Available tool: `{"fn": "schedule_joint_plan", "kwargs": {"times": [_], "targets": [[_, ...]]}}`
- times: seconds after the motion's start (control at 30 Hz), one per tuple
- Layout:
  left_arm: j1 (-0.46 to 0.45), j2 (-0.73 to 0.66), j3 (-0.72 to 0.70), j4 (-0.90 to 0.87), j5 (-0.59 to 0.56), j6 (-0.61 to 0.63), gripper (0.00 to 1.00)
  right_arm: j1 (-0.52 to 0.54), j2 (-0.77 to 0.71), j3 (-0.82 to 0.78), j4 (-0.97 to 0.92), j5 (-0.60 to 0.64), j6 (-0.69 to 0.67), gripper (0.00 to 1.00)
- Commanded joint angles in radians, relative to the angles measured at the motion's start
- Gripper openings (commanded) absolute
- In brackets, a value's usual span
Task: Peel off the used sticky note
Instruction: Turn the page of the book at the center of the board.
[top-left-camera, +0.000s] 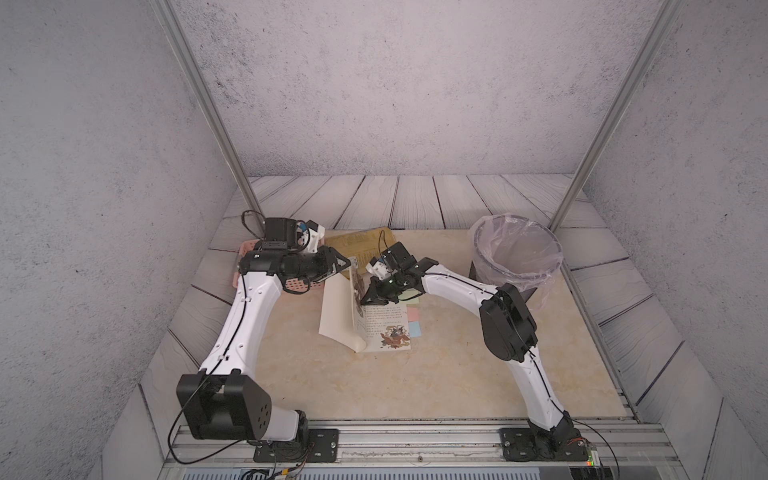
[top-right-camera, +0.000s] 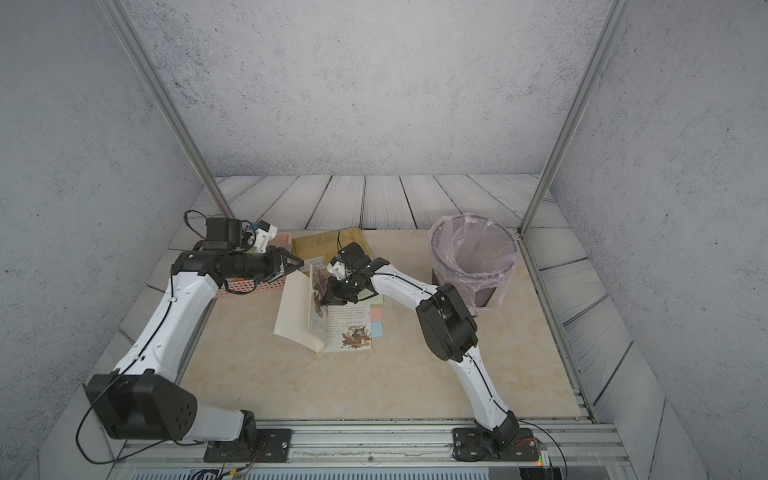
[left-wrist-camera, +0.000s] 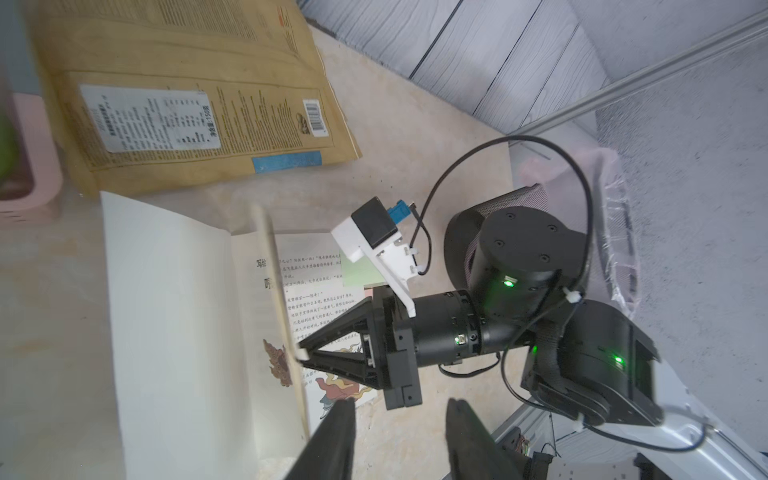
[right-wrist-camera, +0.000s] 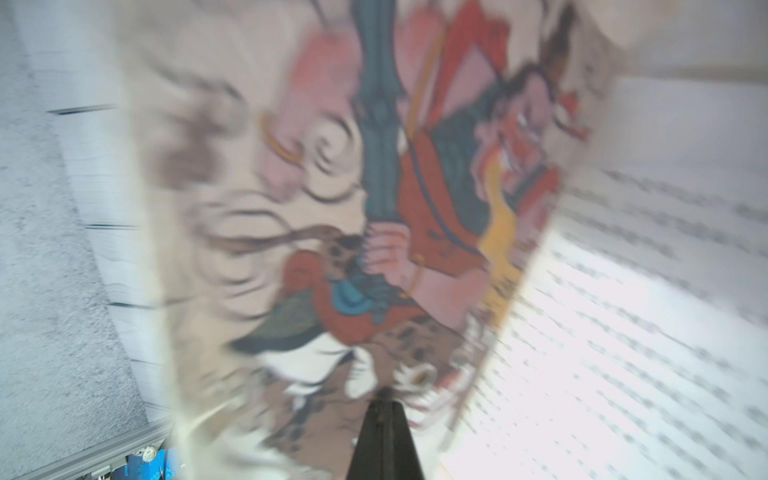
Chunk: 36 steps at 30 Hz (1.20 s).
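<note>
My left gripper needs to push the page's outer edge (left-wrist-camera: 277, 296) down flat next, because the illustrated page (top-left-camera: 357, 284) is standing up against my right gripper's closed fingers.
An open book (top-left-camera: 338, 316) (top-right-camera: 293, 316) lies mid-table. One illustrated page (left-wrist-camera: 276, 307) (right-wrist-camera: 332, 208) stands upright. Green (top-left-camera: 409, 296) (left-wrist-camera: 359, 272), pink (top-left-camera: 412, 313) and blue (top-left-camera: 414, 329) sticky notes stick out along the book's right edge. Which one is used I cannot tell. My right gripper (top-left-camera: 362, 300) (left-wrist-camera: 301, 353) (right-wrist-camera: 384, 392) is shut, its tips against the face of the standing page. My left gripper (top-left-camera: 348, 262) (left-wrist-camera: 401, 401) hangs open over the book's far left corner with nothing between its fingers (left-wrist-camera: 336, 432).
A tan printed packet (top-left-camera: 357, 243) (left-wrist-camera: 187, 104) lies behind the book. A pink perforated basket (top-left-camera: 299, 286) stands at the far left under my left arm. A bin (top-left-camera: 515, 249) with a clear liner stands at the far right.
</note>
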Motion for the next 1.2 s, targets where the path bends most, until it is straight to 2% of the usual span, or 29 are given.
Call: {"fn": "schedule_joint_plan", "kwargs": {"times": [0.0, 0.2, 0.5, 0.63, 0.8, 0.93, 1.17], "targets": [[0.051, -0.024, -0.064, 0.032, 0.043, -0.018, 0.47, 0.031, 0.109, 0.102, -0.077, -0.045, -0.013, 0.00], [0.075, -0.014, -0.141, 0.047, 0.028, -0.002, 0.49, 0.067, 0.252, 0.252, -0.099, -0.054, 0.019, 0.00], [0.074, 0.033, -0.232, 0.099, 0.020, -0.015, 0.48, 0.071, 0.348, 0.249, 0.085, -0.109, 0.144, 0.00], [0.090, 0.084, -0.265, 0.117, -0.003, -0.014, 0.47, 0.069, 0.366, 0.210, 0.263, -0.142, 0.238, 0.00], [0.222, 0.190, -0.304, 0.143, 0.017, -0.104, 0.33, 0.069, 0.385, 0.132, 0.501, -0.174, 0.400, 0.00], [0.229, 0.272, -0.354, 0.208, 0.041, -0.141, 0.27, 0.069, 0.407, 0.133, 0.556, -0.166, 0.427, 0.00], [0.229, 0.435, -0.292, 0.178, -0.004, -0.114, 0.20, 0.070, 0.437, 0.126, 0.532, -0.160, 0.428, 0.00]]}}
